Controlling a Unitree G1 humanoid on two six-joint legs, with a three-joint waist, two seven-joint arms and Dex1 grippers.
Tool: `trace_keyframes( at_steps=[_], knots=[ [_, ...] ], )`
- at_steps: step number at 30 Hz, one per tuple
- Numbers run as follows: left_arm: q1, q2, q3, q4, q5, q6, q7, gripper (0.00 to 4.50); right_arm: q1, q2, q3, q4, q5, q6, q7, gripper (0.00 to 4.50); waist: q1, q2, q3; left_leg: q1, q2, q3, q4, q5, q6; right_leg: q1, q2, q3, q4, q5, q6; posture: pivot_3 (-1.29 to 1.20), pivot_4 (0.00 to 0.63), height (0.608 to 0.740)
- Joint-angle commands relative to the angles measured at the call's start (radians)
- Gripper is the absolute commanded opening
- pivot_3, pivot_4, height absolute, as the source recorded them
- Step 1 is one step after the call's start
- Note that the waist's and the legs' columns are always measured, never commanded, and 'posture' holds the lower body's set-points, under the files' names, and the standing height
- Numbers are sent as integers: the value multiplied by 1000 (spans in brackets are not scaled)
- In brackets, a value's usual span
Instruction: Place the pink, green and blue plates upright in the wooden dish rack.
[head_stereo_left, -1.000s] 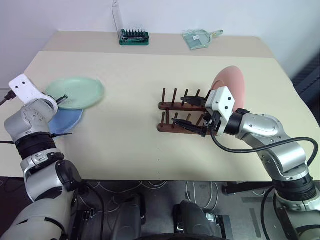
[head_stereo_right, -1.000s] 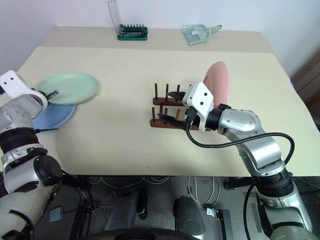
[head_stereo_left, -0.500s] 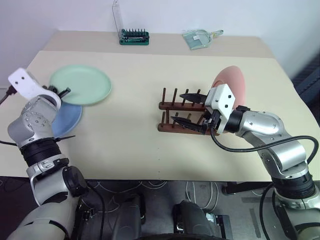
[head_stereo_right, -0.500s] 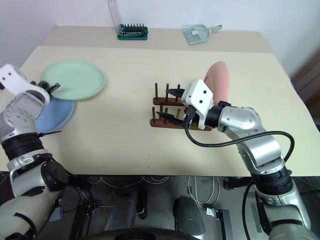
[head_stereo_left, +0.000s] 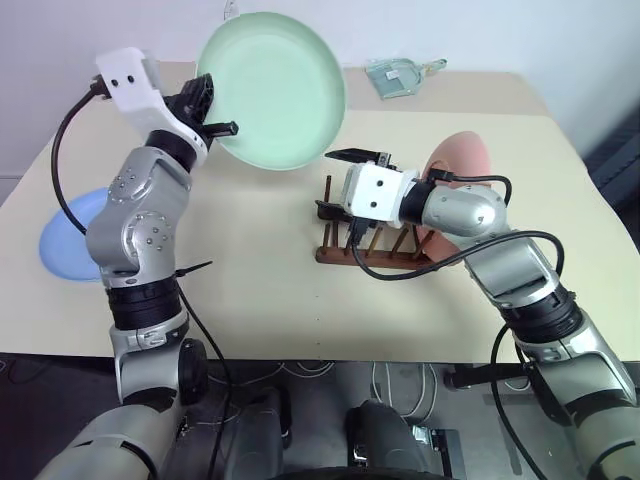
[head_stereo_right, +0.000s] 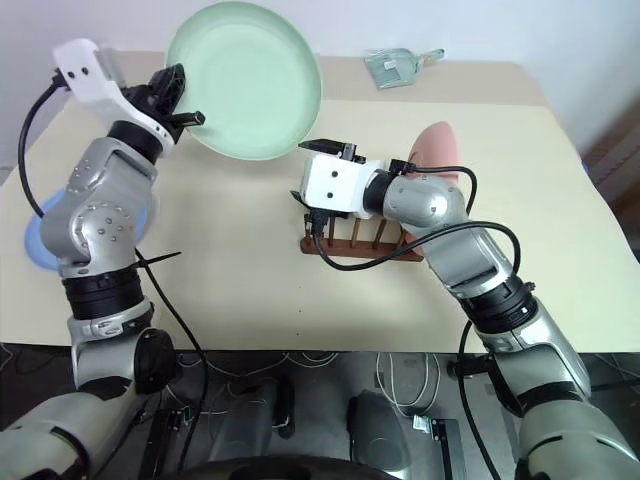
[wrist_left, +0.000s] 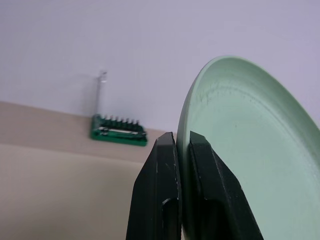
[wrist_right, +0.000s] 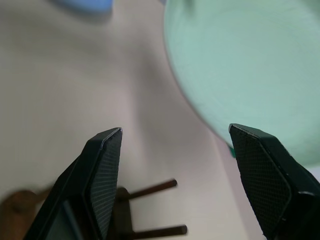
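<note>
My right gripper should grab the plate's near rim (head_stereo_left: 325, 136) before putting the plate in the rack, because my left gripper is holding the green plate by the rim (head_stereo_left: 215, 112) farthest from the rack.
My left gripper (head_stereo_left: 213, 112) is shut on the rim of the pale green plate (head_stereo_left: 278, 88), holding it high above the table and tilted nearly upright; the wrist view shows both fingers (wrist_left: 165, 190) pinching the rim of the plate (wrist_left: 250, 165). The pink plate (head_stereo_left: 462, 160) stands upright at the right end of the dark wooden dish rack (head_stereo_left: 352, 256). The blue plate (head_stereo_left: 62, 245) lies flat on the table at the far left. My right gripper (head_stereo_left: 337, 185) is open over the rack's left end, just under the green plate's lower edge, with nothing between its fingers (wrist_right: 105, 165).
A green bit case (wrist_left: 119, 131) with a clear lid sits at the table's back edge, and a clear dustpan (head_stereo_left: 400, 75) lies at the back right. The beige table (head_stereo_left: 260, 300) has bare surface in front of the rack.
My left arm lifted the green plate off the blue one, swung it up and right toward the rack, and tipped it nearly upright. My right gripper rolled and shifted left over the rack.
</note>
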Motion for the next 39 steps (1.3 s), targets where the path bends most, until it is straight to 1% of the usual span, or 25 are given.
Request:
trace_keyframes(
  at_steps=[1,6,11,14,15,17,19,20,23,26,27,29,30,32,33,36,39],
  knots=[
    [-1,-8,-22,-78,-14,7,6,50,-39,16,-8,16,-75,-76,-31,3493,0,0,0,0,0,0,0,0,0,0,0,0,0,0,0,0,150,732],
    [13,-15,-69,-123,-22,45,-16,50,-81,30,13,105,-208,-186,-83,3493,2,0,0,0,0,0,0,0,0,0,0,0,1,0,0,0,150,732],
    [18,-14,-79,-138,-30,69,-20,50,-85,55,10,142,-246,-232,-87,3493,1,0,0,0,0,0,0,0,0,0,0,0,1,0,0,0,150,732],
    [22,-14,-84,-143,-35,90,-18,0,-81,70,8,145,-257,-258,-85,2627,0,0,0,0,0,0,0,0,0,0,0,0,1,0,0,0,150,732],
    [23,-15,-85,-143,-37,93,-18,0,-81,74,8,145,-261,-266,-84,2208,1,0,0,0,0,0,0,0,0,0,0,0,2,0,0,0,150,732],
    [24,-18,-85,-146,-40,99,-17,0,-77,82,6,140,-263,-274,-81,1091,1,0,0,0,0,0,0,0,0,0,0,0,2,0,0,0,150,732],
    [24,-19,-82,-146,-41,101,-17,0,-74,88,3,139,-264,-278,-78,142,2,0,0,0,0,0,0,0,0,0,0,0,2,0,0,0,150,732],
    [23,-21,-79,-145,-42,101,-18,0,-73,90,1,140,-266,-280,-76,56,2,0,0,0,0,0,0,0,0,0,0,0,2,0,0,0,150,732],
    [21,-32,-60,-140,-58,103,-19,0,-68,93,-4,142,-273,-286,-74,56,2,0,0,0,0,0,0,0,0,0,0,0,2,0,0,0,150,732],
    [19,-62,-8,-138,-104,71,-21,991,-60,91,-10,143,-280,-289,-75,0,-1,0,0,0,0,0,0,0,-1,0,0,0,2,0,0,0,150,732],
    [16,-70,12,-141,-120,53,-27,1425,-58,90,-12,142,-284,-290,-78,0,1,0,0,0,0,0,1,0,-1,0,0,0,2,0,0,0,150,732],
    [6,-80,48,-142,-144,24,-22,2425,-55,90,-17,143,-291,-290,-82,0,2,0,0,0,0,0,1,1,-1,0,0,0,2,0,0,0,150,732],
    [2,-80,62,-137,-150,13,-13,3109,-55,89,-19,143,-294,-290,-84,0,1,0,0,0,0,0,1,0,-1,0,0,0,2,0,0,0,150,732],
    [-4,-74,88,-121,-161,-8,5,4070,-55,88,-23,143,-297,-291,-87,0,-1,0,0,0,0,0,1,1,-1,0,0,0,2,0,0,0,150,732],
    [-7,-66,105,-111,-167,-22,9,4438,-56,89,-25,143,-299,-290,-88,0,-1,0,0,0,0,0,1,1,-1,0,0,0,2,0,0,0,150,732],
    [-19,-33,163,-77,-180,-76,9,4438,-57,89,-35,140,-301,-289,-91,0,0,0,0,0,0,0,1,1,-1,0,0,0,2,0,0,0,150,732],
    [-19,37,210,-26,-171,-128,-14,4438,-61,89,-72,131,-276,-277,-95,0,-1,0,0,0,0,0,1,1,-1,0,0,0,2,0,0,0,150,732]
  ],
)
